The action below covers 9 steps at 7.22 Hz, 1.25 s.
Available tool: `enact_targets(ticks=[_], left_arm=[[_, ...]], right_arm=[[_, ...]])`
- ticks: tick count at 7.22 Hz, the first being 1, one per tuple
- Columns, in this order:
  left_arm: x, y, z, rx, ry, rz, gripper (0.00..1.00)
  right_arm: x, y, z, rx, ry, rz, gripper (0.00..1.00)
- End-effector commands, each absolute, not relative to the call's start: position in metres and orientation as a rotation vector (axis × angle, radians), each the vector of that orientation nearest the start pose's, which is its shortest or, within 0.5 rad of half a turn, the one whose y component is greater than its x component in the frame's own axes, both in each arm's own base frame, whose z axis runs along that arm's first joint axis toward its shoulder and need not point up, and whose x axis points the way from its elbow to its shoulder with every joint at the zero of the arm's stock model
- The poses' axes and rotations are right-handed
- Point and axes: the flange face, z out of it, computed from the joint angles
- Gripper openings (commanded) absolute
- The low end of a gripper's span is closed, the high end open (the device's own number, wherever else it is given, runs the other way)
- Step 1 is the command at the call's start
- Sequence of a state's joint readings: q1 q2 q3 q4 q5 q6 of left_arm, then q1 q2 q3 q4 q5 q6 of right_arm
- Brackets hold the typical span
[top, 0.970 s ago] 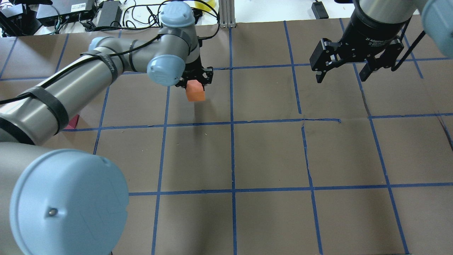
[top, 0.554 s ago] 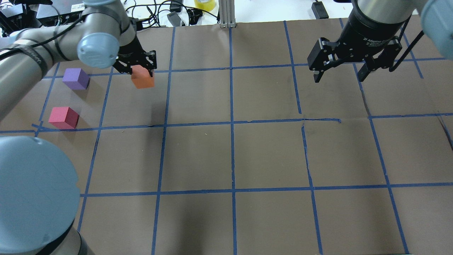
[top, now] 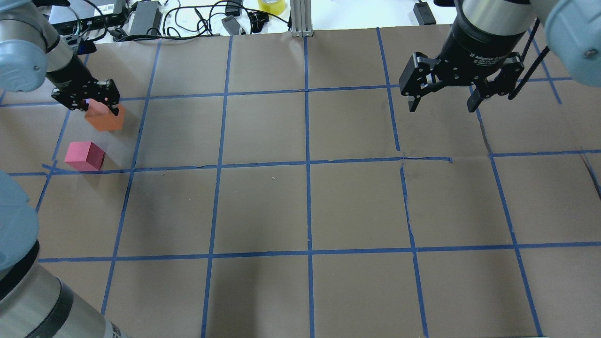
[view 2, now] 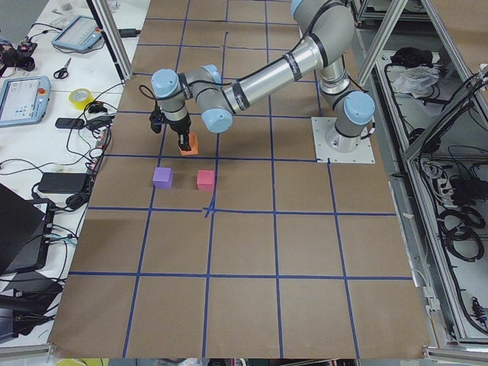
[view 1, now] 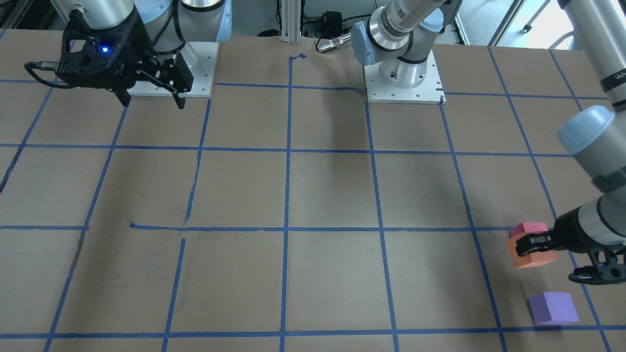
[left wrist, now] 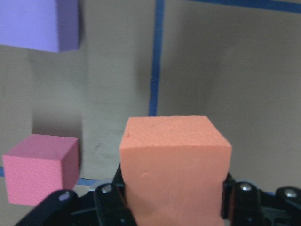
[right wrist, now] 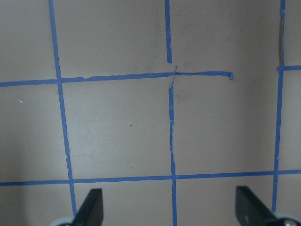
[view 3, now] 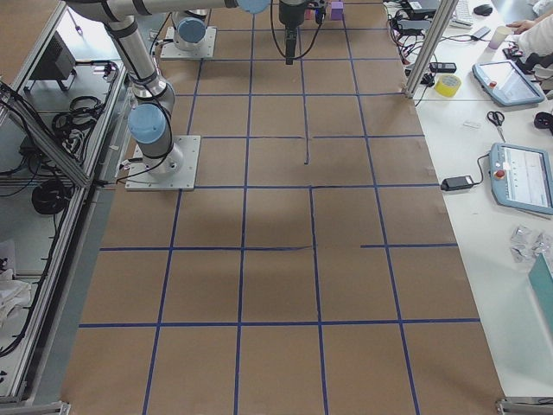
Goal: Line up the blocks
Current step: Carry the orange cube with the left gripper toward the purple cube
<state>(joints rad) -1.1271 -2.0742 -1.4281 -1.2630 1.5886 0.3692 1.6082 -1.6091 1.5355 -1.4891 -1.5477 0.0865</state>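
The orange block (view 2: 191, 146) in my left gripper is out of line with the purple and pinkish-red blocks, so I need to move it to my left into their gap (view 2: 184, 181) and lower it.
My left gripper (top: 89, 99) is shut on the orange block (top: 105, 119) and holds it a little above the table at the far left. The wrist view shows the orange block (left wrist: 174, 165) between the jaws, the pinkish-red block (left wrist: 40, 167) at lower left and the purple block (left wrist: 42, 23) at upper left. In the front view the orange block (view 1: 533, 256) hangs between the pinkish-red block (view 1: 528, 228) and the purple block (view 1: 553, 308). The pinkish-red block (top: 84, 156) lies on the table. The purple block is hidden in the overhead view. My right gripper (top: 441, 104) is open and empty, high over the far right.
Blue tape lines (top: 307, 164) divide the brown table into squares. Cables, power bricks and a yellow tape roll (top: 271, 5) lie past the far edge, beside an aluminium post (top: 300, 19). The arm bases (view 1: 403, 78) stand at the robot's edge.
My left arm has swung left with the orange block, from the table's middle to beside the pinkish-red and purple blocks, covering the purple one overhead. My right gripper has drifted slightly left, still open.
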Motion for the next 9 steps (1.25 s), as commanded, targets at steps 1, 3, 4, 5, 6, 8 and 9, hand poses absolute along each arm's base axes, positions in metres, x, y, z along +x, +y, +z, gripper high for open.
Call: enact_targets(ticks=[1,3,4,5,6,8,9], left_arm=[[0.242,-0.653,0.278,-0.038,3.12,0.025,0.0],[0.243,-0.657,0.259,-0.043,3.14,0.04,0.0],[0.245,-0.661,0.254,-0.022,3.136,0.019,0.0],[0.244,-0.662,0.253,-0.003,3.134,0.013,0.0],[0.239,-0.665,0.255,0.024,3.13,-0.006,0.0],[0.214,-0.674,0.257,0.051,3.141,-0.025,0.0],[0.212,-0.675,0.257,0.077,3.136,-0.023,0.0]], right_arm=[[0.157,-0.468,0.514,0.079,3.117,0.022,1.0],[0.153,-0.47,0.508,0.08,3.159,0.039,1.0],[0.148,-0.468,0.498,0.081,3.21,0.066,1.0],[0.147,-0.465,0.497,0.089,3.213,0.066,1.0],[0.146,-0.465,0.496,0.091,3.215,0.061,1.0],[0.146,-0.466,0.5,0.094,3.194,0.041,1.0],[0.146,-0.465,0.503,0.087,3.192,0.034,1.0]])
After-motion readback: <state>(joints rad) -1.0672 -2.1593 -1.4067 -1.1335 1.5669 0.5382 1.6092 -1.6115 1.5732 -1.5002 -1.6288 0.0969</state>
